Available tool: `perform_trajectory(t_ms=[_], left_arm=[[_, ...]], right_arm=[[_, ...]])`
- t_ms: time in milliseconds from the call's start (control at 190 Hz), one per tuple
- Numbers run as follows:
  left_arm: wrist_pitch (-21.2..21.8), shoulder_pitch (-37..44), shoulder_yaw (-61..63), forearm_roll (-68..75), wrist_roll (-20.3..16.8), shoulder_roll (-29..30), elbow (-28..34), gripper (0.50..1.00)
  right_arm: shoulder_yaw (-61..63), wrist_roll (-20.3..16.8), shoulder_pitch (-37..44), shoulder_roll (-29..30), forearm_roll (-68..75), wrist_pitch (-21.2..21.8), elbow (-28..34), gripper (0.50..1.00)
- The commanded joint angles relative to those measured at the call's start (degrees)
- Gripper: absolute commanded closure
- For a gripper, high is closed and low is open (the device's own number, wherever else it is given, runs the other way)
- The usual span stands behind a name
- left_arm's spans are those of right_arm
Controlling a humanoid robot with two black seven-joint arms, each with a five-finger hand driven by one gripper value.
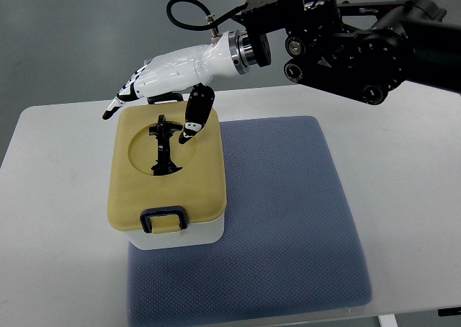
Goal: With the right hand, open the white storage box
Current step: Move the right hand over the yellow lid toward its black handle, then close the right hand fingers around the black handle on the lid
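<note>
My gripper will lift the tan lid (pixel 197 186) off whole by its handle and leave the box in place, as black latches (pixel 164 217) sit at opposite edges of the lid.
A white storage box (pixel 180 235) with a tan lid (pixel 198 176) stands on the left part of a blue mat. The lid has a round recess holding a black handle (pixel 163 145), and a black latch (pixel 163 218) sits at its near edge. My right hand (pixel 155 96), white with black fingertips, comes in from the upper right and hovers over the far edge of the lid. Its fingers are spread toward the left and hold nothing. The thumb (pixel 193 120) points down, its tip near the recess just right of the handle. The lid lies shut.
The blue textured mat (pixel 288 212) covers the middle of a white table (pixel 410 190). The black right forearm (pixel 360 46) spans the upper right. Grey floor lies beyond the table's far edge.
</note>
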Motion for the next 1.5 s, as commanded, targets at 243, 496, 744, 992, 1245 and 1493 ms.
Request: perform_trajectory(t_ms=[243, 496, 744, 992, 1245, 1493], left_arm=[[0.0, 0.0, 0.0, 0.0, 0.0, 0.0, 0.0, 0.5], [0.0, 0.0, 0.0, 0.0, 0.0, 0.0, 0.0, 0.5], [0.0, 0.0, 0.0, 0.0, 0.0, 0.0, 0.0, 0.5], [0.0, 0.0, 0.0, 0.0, 0.0, 0.0, 0.0, 0.5], [0.0, 0.0, 0.0, 0.0, 0.0, 0.0, 0.0, 0.5], [0.0, 0.0, 0.0, 0.0, 0.0, 0.0, 0.0, 0.5]], right_arm=[[-0.8, 0.0, 0.0, 2.2, -8.1, -0.9, -0.2, 0.636], [-0.7, 0.0, -0.2, 3.4, -9.0, -0.9, -0.2, 0.703], [-0.7, 0.0, -0.6, 3.5, -9.5, -2.4, -1.6, 0.816], [-0.6, 0.0, -1.1, 3.7, -9.5, -2.3, -1.6, 0.846], [-0.6, 0.0, -1.3, 4.0, -9.4, -2.2, -1.5, 0.895], [-0.5, 0.0, -1.4, 4.0, -9.4, -2.2, -1.5, 1.0]])
